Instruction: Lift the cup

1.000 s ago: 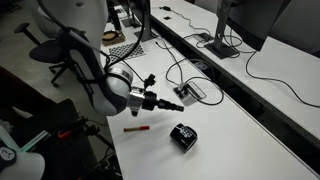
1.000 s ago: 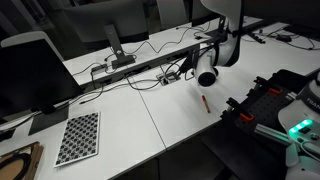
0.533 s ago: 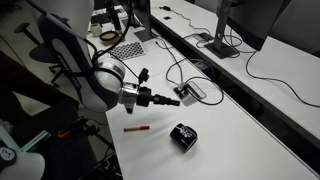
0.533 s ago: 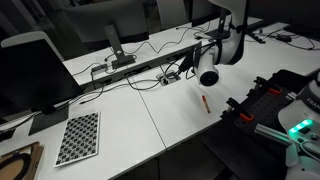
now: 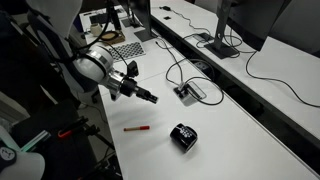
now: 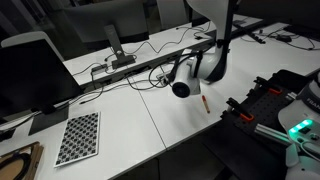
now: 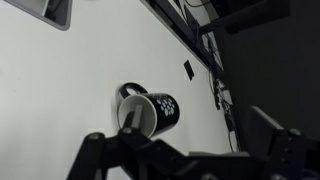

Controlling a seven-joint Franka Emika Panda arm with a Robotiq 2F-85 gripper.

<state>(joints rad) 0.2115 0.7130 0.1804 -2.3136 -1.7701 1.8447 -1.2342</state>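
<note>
The cup is lying with its opening (image 7: 141, 114) toward my gripper, which slopes down from high up. Next, I level out low in front of the cup's opening and line up there.
The cup (image 5: 183, 135) is black with a pale inside and a patch of light dots. It lies on its side on the white table (image 5: 230, 130), right of the red pen (image 5: 137, 128). In the wrist view the cup (image 7: 152, 113) shows its open mouth and handle, just above the gripper's dark body. My gripper (image 5: 149, 97) hangs in the air up and to the left of the cup, clear of it, and nothing is in it. In the wrist view the gripper (image 7: 190, 142) has its fingers set wide apart. In an exterior view the arm (image 6: 205, 60) hides the cup.
A grey socket box (image 5: 189, 92) with cables lies behind the cup. The red pen also shows near the table's front edge (image 6: 203, 103). A checkerboard sheet (image 6: 78, 137) lies on the table. Monitors (image 5: 235, 20) stand along the far desk row.
My arm has swung up and away from the socket box, and the gripper now sits farther from the cup. The cup and pen have not moved.
</note>
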